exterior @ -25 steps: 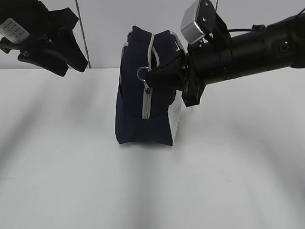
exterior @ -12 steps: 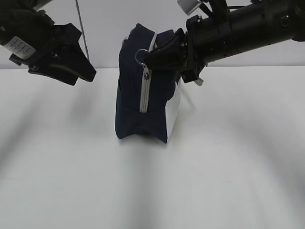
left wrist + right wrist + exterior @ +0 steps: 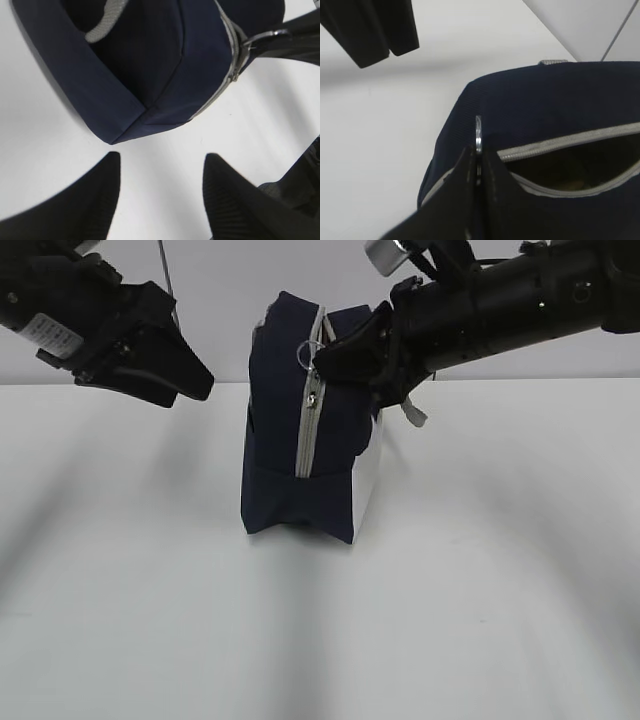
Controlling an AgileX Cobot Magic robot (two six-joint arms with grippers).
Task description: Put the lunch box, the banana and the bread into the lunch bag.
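Note:
The lunch bag's side is loose, with its zipper gaping (image 3: 317,332) above the ring pull. My left gripper should hold that side (image 3: 258,410) before I pull up with my right gripper.
The navy lunch bag (image 3: 280,440) stands upright mid-table, its grey zipper (image 3: 305,435) facing the exterior camera. My right gripper (image 3: 322,357) reaches in from the right and is shut on the zipper's ring pull (image 3: 308,352) near the bag's top. In the right wrist view the right gripper (image 3: 479,150) pinches the ring pull (image 3: 478,132), and the zipper gapes open (image 3: 560,170) beside it. My left gripper (image 3: 190,388) hovers open, left of the bag and apart from it; in its own view the left gripper (image 3: 162,156) holds nothing. The lunch box, banana and bread are out of view.
The white table (image 3: 320,630) spreads around the bag, with a pale wall (image 3: 220,300) behind. A grey handle (image 3: 102,22) lies along the bag's side. The left gripper's fingers (image 3: 375,30) show dark in the right wrist view.
The right gripper has risen a little along the zipper with the ring pull, near the bag's top. The left gripper has moved right, closer to the bag.

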